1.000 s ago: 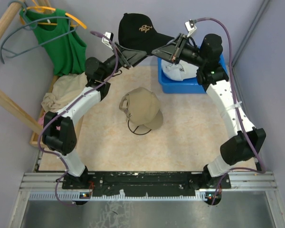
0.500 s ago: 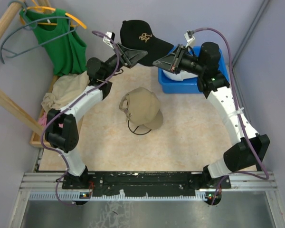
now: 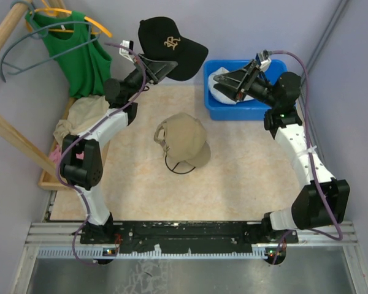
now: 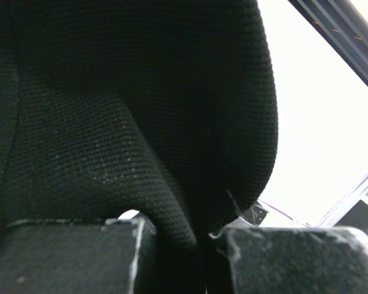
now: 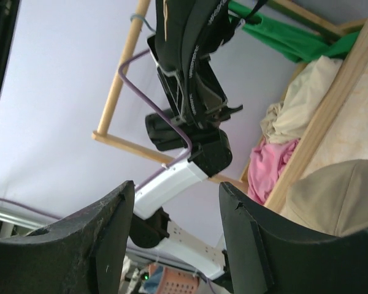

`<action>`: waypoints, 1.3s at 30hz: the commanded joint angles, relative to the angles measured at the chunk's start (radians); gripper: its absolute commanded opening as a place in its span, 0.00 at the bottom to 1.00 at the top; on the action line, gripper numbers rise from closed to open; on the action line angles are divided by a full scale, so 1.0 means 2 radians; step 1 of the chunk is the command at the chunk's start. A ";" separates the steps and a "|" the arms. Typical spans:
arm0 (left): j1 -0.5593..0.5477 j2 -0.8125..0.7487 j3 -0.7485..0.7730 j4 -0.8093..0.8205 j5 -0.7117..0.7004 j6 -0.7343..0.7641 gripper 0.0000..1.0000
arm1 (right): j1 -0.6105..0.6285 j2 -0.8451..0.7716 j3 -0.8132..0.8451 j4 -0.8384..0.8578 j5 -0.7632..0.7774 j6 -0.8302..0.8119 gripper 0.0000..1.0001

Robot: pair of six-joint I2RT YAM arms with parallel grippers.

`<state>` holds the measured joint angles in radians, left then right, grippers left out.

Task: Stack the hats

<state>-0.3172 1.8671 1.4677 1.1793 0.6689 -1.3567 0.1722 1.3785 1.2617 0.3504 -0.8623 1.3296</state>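
Note:
My right gripper needs to grab the black cap's free brim (image 3: pixel 195 60) before stacking, because my left gripper is pinching the black cap's rim (image 3: pixel 155 59) and that cap has to go over the tan cap.
A black cap (image 3: pixel 170 44) with a gold logo hangs in the air at the back, and my left gripper (image 3: pixel 164 65) is shut on its rim. Its black fabric (image 4: pixel 141 110) fills the left wrist view, pinched between my fingers (image 4: pixel 67 257). A tan cap (image 3: pixel 184 139) lies on the table's middle, over a dark wire frame (image 3: pixel 179 166). My right gripper (image 3: pixel 218 83) stands open and empty above the blue bin (image 3: pixel 251 110), apart from the black cap (image 5: pixel 190 37). A white cap (image 3: pixel 226 96) lies in the bin, partly hidden.
A green top (image 3: pixel 80 55) hangs on a hanger at the back left. A beige garment (image 3: pixel 80 116) and pink cloth (image 5: pixel 264 171) lie in a wooden tray (image 3: pixel 46 177) on the left. Grey walls close in the back and sides.
My right gripper let go of the black cap and drew back right over the bin, opening. My left gripper shut on the cap and carried it left.

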 commanded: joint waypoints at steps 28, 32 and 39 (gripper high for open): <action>-0.022 -0.012 0.002 0.064 0.029 -0.020 0.00 | 0.022 0.091 0.133 0.048 0.009 0.005 0.50; -0.024 -0.010 0.001 0.065 0.027 -0.019 0.00 | 0.027 0.094 0.134 0.049 0.016 0.007 0.42; -0.028 -0.013 -0.011 0.066 0.022 -0.013 0.00 | 0.035 0.109 0.149 0.042 0.026 0.009 0.24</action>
<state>-0.3641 1.8698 1.4586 1.2556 0.7265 -1.3949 0.2226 1.5864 1.4879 0.4141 -0.8330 1.3537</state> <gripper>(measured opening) 0.116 0.295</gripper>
